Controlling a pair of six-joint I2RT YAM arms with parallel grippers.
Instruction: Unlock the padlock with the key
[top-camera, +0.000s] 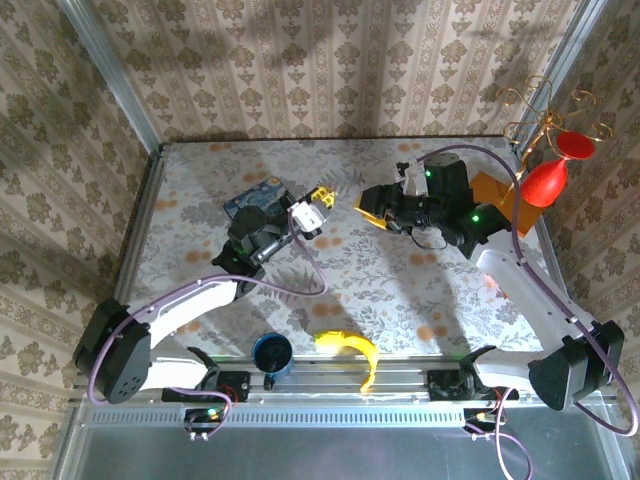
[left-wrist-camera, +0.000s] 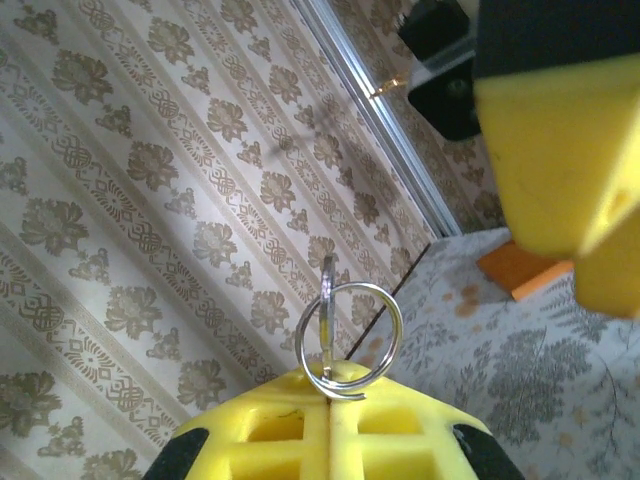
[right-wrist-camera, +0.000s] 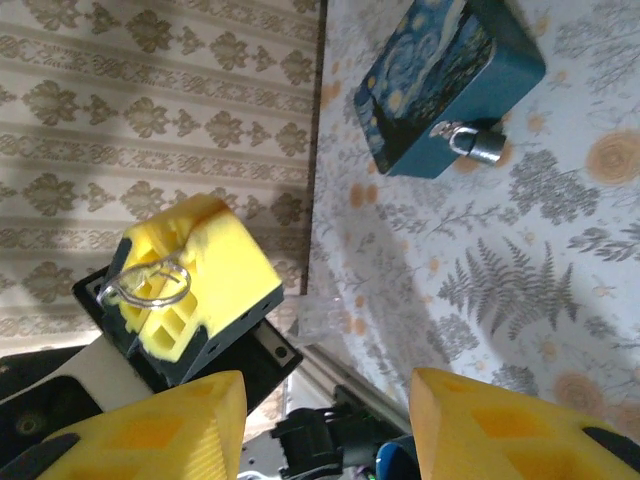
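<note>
The key's ring end sticks out of my left gripper's pads (left-wrist-camera: 330, 392), which cover the key's blade, so next my right gripper grabs the key by its ring (right-wrist-camera: 160, 300).
My left gripper (left-wrist-camera: 330, 405) is shut on the key (left-wrist-camera: 328, 295). The key's ring end stands out of the closed yellow pads, and its blade is hidden between them. In the right wrist view the same left gripper (right-wrist-camera: 190, 275) carries the key (right-wrist-camera: 150, 285) up against the wallpaper. The padlock (right-wrist-camera: 480, 146), small and silver, hangs at the side of the blue night-sky tin (right-wrist-camera: 445, 80), which lies on the table. My right gripper (right-wrist-camera: 325, 420) is open with nothing between its fingers (right-wrist-camera: 520, 425). Seen from above, it (top-camera: 365, 205) faces the left gripper (top-camera: 322, 198) a short way apart.
From above, the blue tin (top-camera: 258, 198) sits just left of the left gripper. An orange block (top-camera: 492, 188) and a red ornament on a gold stand (top-camera: 548, 178) occupy the back right. A banana (top-camera: 352, 350) and a blue cup (top-camera: 272, 352) lie near the front edge.
</note>
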